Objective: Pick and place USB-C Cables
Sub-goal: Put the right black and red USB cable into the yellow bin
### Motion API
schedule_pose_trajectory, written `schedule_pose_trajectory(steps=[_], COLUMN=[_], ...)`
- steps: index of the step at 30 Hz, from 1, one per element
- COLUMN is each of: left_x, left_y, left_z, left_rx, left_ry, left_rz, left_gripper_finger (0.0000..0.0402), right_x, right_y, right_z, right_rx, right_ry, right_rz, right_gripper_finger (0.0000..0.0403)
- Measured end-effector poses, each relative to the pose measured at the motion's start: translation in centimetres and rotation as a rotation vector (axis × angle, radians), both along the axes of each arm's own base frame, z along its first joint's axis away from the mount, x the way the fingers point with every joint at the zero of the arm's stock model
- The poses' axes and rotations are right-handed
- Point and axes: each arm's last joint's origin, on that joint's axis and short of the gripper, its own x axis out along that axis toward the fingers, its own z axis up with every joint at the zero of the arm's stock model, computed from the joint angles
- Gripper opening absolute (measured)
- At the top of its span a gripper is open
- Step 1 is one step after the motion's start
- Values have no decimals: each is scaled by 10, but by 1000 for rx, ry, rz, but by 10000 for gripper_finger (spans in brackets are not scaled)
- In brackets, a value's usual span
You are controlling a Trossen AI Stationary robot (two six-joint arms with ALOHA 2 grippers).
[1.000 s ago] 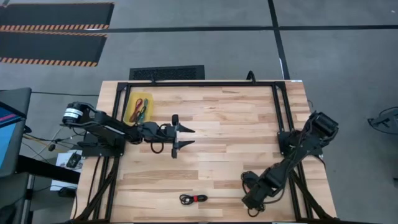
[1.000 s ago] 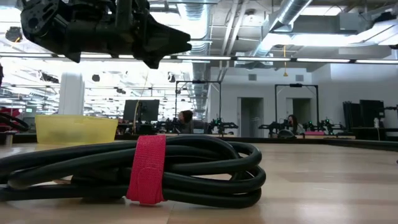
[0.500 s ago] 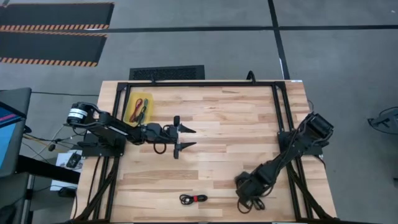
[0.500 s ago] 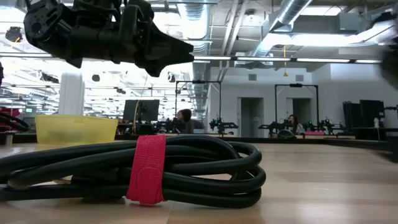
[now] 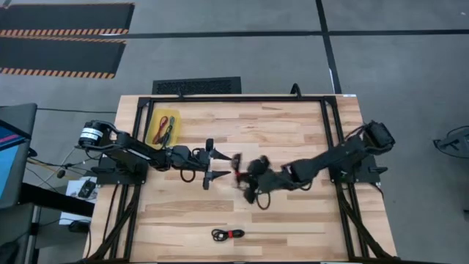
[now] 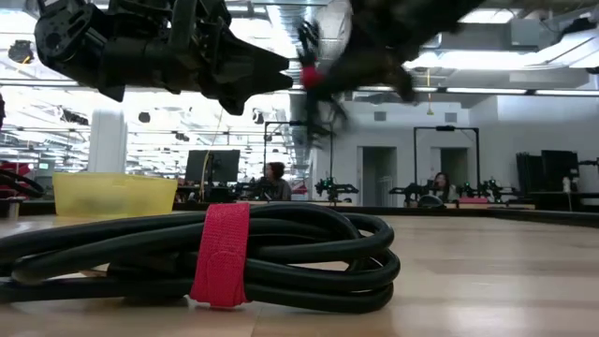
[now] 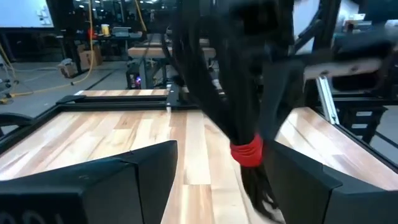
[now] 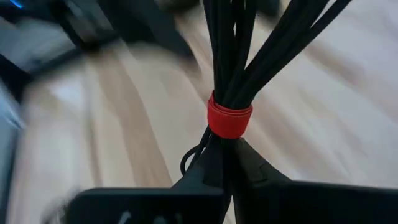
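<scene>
The cable bundle (image 7: 219, 87) will stay together and keep its loops sticking out stiffly when I carry it, because black strands of cable go straight up from the red tie (image 7: 247, 151).
My right gripper (image 5: 248, 174) is over the table's middle, shut on a black USB-C cable bundle with a red tie (image 8: 229, 118). The bundle also shows in the high view (image 5: 237, 163). My left gripper (image 5: 222, 163) is open and level, pointing toward the table's right edge. The held cable (image 7: 247, 151) is just in front of its spread fingers, and they do not touch it. A second black cable with a red tie (image 5: 228, 234) lies flat near the front edge, and it is large in the low view (image 6: 220, 253). Other cables lie in a yellow bin (image 5: 163, 126). My right gripper pinches the bundle between its two fingers (image 8: 211, 171), just beside the red tie (image 8: 227, 132). The long black strands (image 8: 249, 50) reach out past the fingertips, and a small loop (image 8: 186, 163) shows beside the fingers. The cable is lifted clear of the table.
The yellow bin stands at the table's far left, behind the left arm. A black frame (image 5: 234, 98) runs around the table's edges. The right arm (image 5: 322, 161) stretches across the table's right half. Bare wood lies at the far middle and the near left.
My right arm has swung from the table's near right corner toward the far edge and the left. It now brings the black cable with the red tie up in front of my left gripper's open fingers. The cable near the front edge has stayed where it was.
</scene>
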Motion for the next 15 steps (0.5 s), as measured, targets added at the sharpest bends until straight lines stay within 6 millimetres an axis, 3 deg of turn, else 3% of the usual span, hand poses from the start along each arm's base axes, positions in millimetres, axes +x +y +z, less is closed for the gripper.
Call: schedule_pose_trajectory(steps=[4, 10, 15], left_x=[-1, -1, -1], left_y=[-6, -9, -7], left_z=[0, 1, 0], left_rx=[1, 16, 12], left_ry=[0, -7, 1], left_rz=[-22, 13, 89], left_gripper_finger=[226, 225, 178], right_x=[18, 26, 27], right_y=[-9, -17, -14], right_z=[-3, -21, -23], right_rx=[-73, -94, -116], right_ry=[-100, -50, -52], right_rz=[34, 21, 37], right_gripper_finger=[16, 15, 17])
